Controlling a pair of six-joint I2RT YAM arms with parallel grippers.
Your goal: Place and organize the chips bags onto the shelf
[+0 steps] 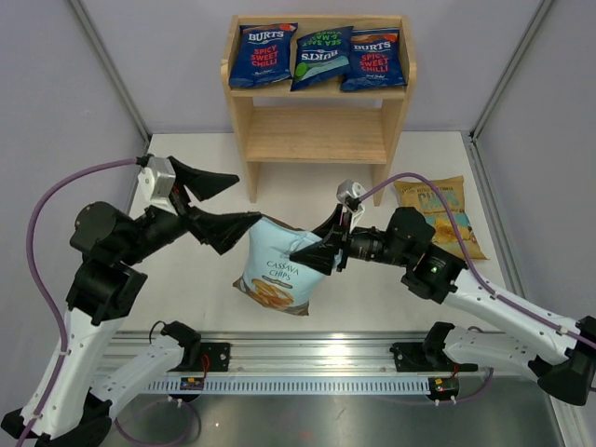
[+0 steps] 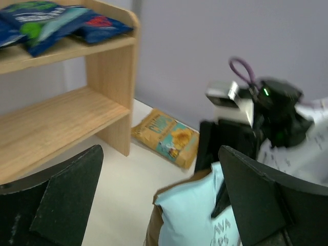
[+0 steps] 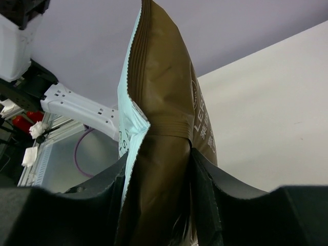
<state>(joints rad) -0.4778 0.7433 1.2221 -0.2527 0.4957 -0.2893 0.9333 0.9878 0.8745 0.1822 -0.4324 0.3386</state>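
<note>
The cassava chips bag is hanging by its upper edge from my right gripper, so my left gripper should hold the bag while my right gripper grabs the bag's bottom.
My right gripper is shut on the right edge of the pale blue-tan cassava chips bag and holds it upright above the table; the bag's brown side fills the right wrist view between my fingers. My left gripper is open, its lower finger at the bag's upper left corner. The bag shows between its fingers in the left wrist view. The wooden shelf stands at the back. Two Burts bags with red labels and one with green lie on its top tier. The yellow bag lies flat right of the shelf.
The shelf's lower tier holds nothing. Grey walls enclose the table on the left, right and back. A metal rail runs along the near edge by the arm bases.
</note>
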